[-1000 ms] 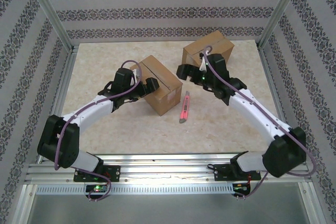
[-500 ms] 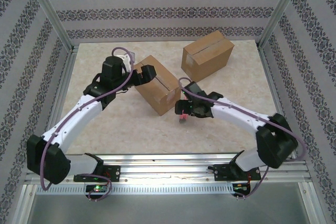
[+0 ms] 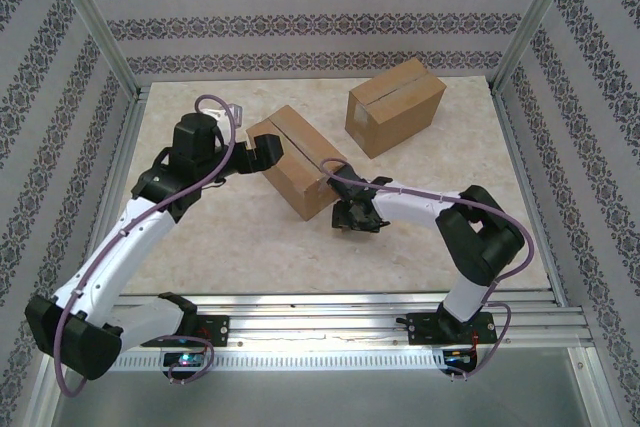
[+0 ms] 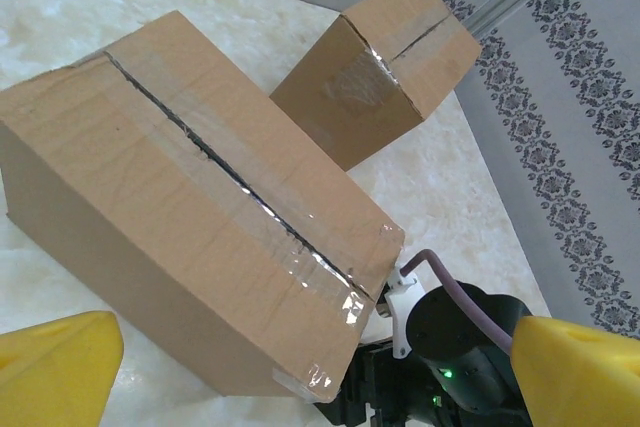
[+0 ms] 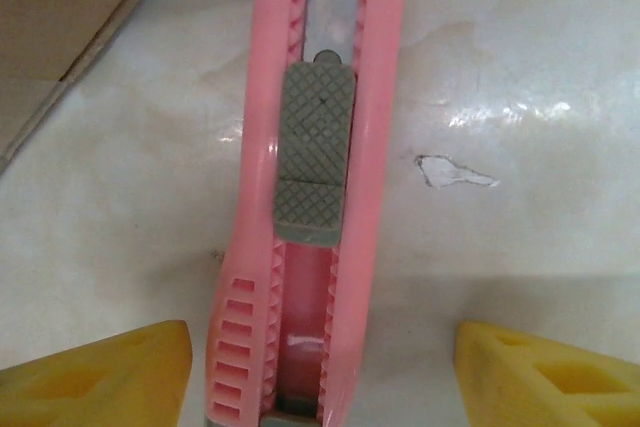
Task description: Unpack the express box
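My left gripper is open while my right gripper's fingers are around the pink knife's ribbed end (image 5: 282, 352), and it should stay open until the knife rises, then close on its free blade end.
The express box (image 3: 300, 165), brown cardboard with clear tape along its top seam, lies in the middle of the table; it also shows in the left wrist view (image 4: 190, 197). My left gripper (image 3: 266, 151) hovers open at its left end, yellow fingertips (image 4: 55, 367) wide apart and holding nothing. A pink utility knife (image 5: 310, 197) with a grey slider lies flat on the table just right of the box. My right gripper (image 5: 320, 382) is low over the knife, open. One yellow fingertip (image 5: 100, 377) stands on each side of the handle, with a gap on both sides.
A second taped cardboard box (image 3: 395, 105) sits at the back right, also in the left wrist view (image 4: 390, 77). The right arm's wrist (image 4: 460, 347) is close to the near box's corner. Metal frame posts (image 3: 95, 32) and patterned walls enclose the table.
The right arm swung from the far box down to the knife and lowered over it, its jaws narrowing. The left arm rose, keeping its open gripper by the near box's left end.
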You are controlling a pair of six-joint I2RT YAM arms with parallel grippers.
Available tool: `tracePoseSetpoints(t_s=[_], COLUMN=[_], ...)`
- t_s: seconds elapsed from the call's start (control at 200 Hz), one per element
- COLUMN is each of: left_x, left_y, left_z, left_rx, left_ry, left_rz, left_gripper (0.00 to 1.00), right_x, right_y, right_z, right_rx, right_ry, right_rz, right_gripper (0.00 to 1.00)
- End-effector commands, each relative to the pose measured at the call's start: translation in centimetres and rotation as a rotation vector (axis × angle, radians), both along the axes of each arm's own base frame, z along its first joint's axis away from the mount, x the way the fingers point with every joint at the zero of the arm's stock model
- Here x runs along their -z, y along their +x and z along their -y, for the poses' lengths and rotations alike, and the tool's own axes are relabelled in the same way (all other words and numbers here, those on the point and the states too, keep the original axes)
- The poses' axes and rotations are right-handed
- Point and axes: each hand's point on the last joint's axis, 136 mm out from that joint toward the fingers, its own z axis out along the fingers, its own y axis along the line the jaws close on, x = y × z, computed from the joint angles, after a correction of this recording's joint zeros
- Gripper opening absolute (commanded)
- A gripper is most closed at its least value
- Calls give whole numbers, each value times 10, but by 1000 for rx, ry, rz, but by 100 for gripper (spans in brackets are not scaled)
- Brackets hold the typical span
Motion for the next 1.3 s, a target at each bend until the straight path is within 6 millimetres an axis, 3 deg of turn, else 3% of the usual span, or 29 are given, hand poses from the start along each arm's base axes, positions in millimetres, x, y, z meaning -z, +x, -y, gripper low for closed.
tracePoseSetpoints(t_s=[0.0,0.305,0.914,1.079,1.294], left_x=[-6,0,4,-1,-12], left_y=[-8,-8,-11,-13,-21], left_z=[-4,-4,-1,6,23], left_rx=[10,16,29,62,146], left_ry=[49,56,42,12,-38], left_rz=[21,9,-9,-8,-9], left_gripper=[100,100,100,100,100], right_x=[6,13,14,-3,-50], right_y=[9,11,12,11,9], right_z=[-8,-6,-10,-7,-1], right_rx=[30,31,-15,-33,-99], right_ry=[7,0,14,27,73], right_rz=[20,31,46,82,211], right_gripper=[64,55,27,24,22])
